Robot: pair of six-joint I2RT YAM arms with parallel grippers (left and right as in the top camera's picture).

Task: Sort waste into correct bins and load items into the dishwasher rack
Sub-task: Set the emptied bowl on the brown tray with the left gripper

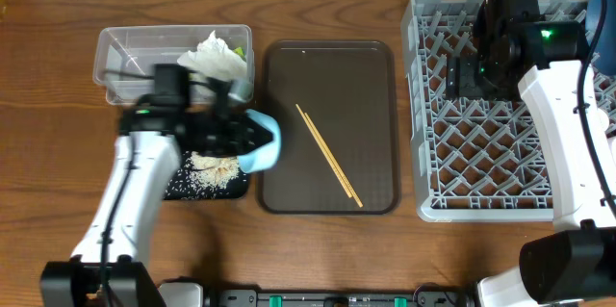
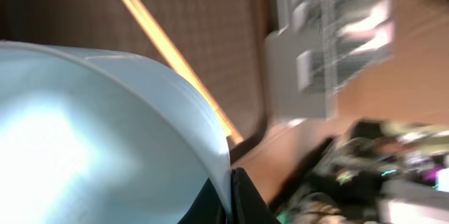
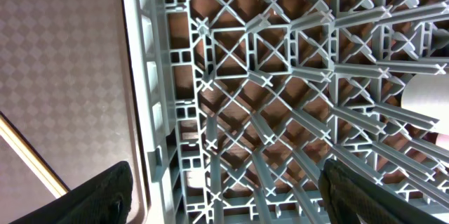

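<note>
The rice is in the black tray (image 1: 214,174) and there is room beside the chopsticks, so my left gripper continues to the brown tray (image 1: 304,169) and lets go of the light blue bowl there.
My left gripper (image 1: 252,139) is shut on the rim of the light blue bowl (image 1: 268,145), held tilted on its side at the right end of the black tray (image 1: 183,188). Loose white rice (image 1: 207,167) lies in that tray. In the left wrist view the bowl (image 2: 91,133) fills the left side, its rim pinched between the fingers (image 2: 231,199). The crumpled napkin (image 1: 214,55) lies in the clear tub (image 1: 125,52), a bit of yellow-green beside it. Two chopsticks (image 1: 327,156) lie on the brown tray. My right gripper (image 3: 224,196) is open and empty over the grey rack (image 1: 481,172).
The brown serving tray (image 1: 371,105) sits between the bins and the rack. In the right wrist view the rack's left wall (image 3: 151,76) borders the tray (image 3: 56,55), and a pale rounded object (image 3: 421,97) lies in the rack at the right edge. The plate and cups are not clearly seen.
</note>
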